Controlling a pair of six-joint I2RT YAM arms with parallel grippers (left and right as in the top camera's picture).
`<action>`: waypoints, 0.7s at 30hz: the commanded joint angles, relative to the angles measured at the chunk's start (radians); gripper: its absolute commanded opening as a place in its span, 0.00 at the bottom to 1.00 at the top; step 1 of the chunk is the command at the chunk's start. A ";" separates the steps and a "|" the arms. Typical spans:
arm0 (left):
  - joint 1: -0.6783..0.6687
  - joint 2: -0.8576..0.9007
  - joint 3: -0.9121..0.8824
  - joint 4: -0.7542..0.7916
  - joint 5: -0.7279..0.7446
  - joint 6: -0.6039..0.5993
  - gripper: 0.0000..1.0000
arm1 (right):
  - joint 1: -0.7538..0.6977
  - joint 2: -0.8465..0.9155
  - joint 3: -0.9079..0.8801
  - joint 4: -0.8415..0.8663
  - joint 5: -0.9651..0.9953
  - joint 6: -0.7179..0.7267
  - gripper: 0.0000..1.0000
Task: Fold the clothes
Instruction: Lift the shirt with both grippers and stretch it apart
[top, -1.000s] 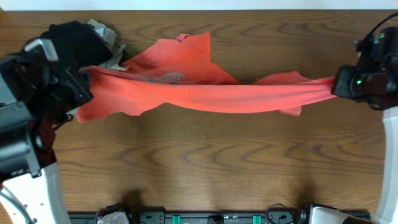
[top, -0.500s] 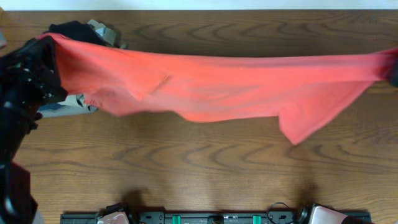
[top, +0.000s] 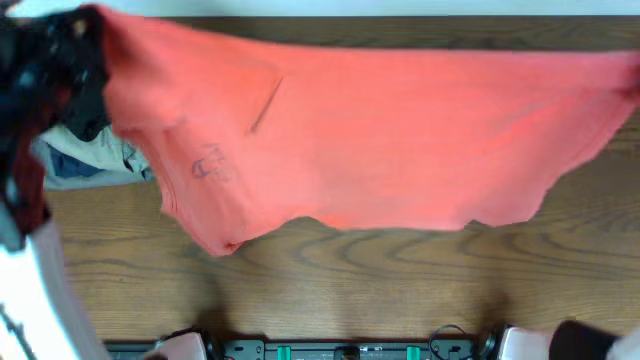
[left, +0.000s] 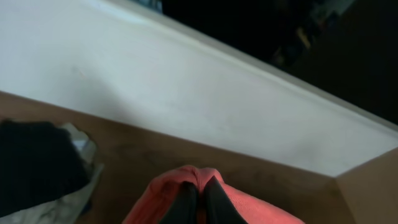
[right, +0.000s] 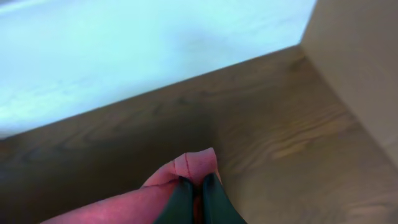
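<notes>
The T-shirt's ragged lower edge (top: 345, 222) is hanging loose under both grippers, so the robot should swing its grippers down toward the near table (top: 560, 245) and lay the T-shirt out flat before folding it.
The red-orange T-shirt (top: 380, 130) hangs stretched wide across the overhead view, high above the table, its lower edge ragged. Faint lettering shows through the cloth at the left. My left gripper (left: 198, 190) is shut on one corner of the T-shirt (left: 261, 211) at the far left; the arm shows in the overhead view (top: 45, 80). My right gripper (right: 194, 186) is shut on the other corner (right: 186, 165) at the far right edge, where the gripper itself is out of the overhead view.
A pile of grey and blue clothes (top: 85, 162) lies at the left under the shirt's edge. A black garment (left: 31, 162) with pale cloth beside it lies on the wooden table (top: 380, 285). A white wall (left: 155, 87) runs behind the table.
Both arms have lifted and pulled apart. The T-shirt went from a sagging band in the air to a wide sheet held up near the camera.
</notes>
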 joint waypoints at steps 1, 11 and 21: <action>-0.043 0.084 0.006 0.082 0.008 -0.003 0.06 | -0.006 0.108 0.004 0.042 -0.039 -0.014 0.01; -0.112 0.338 0.006 0.694 -0.090 -0.216 0.06 | -0.007 0.297 0.004 0.494 -0.048 0.119 0.01; -0.032 0.377 0.028 0.932 -0.011 -0.381 0.06 | -0.060 0.296 0.107 0.568 -0.040 0.154 0.01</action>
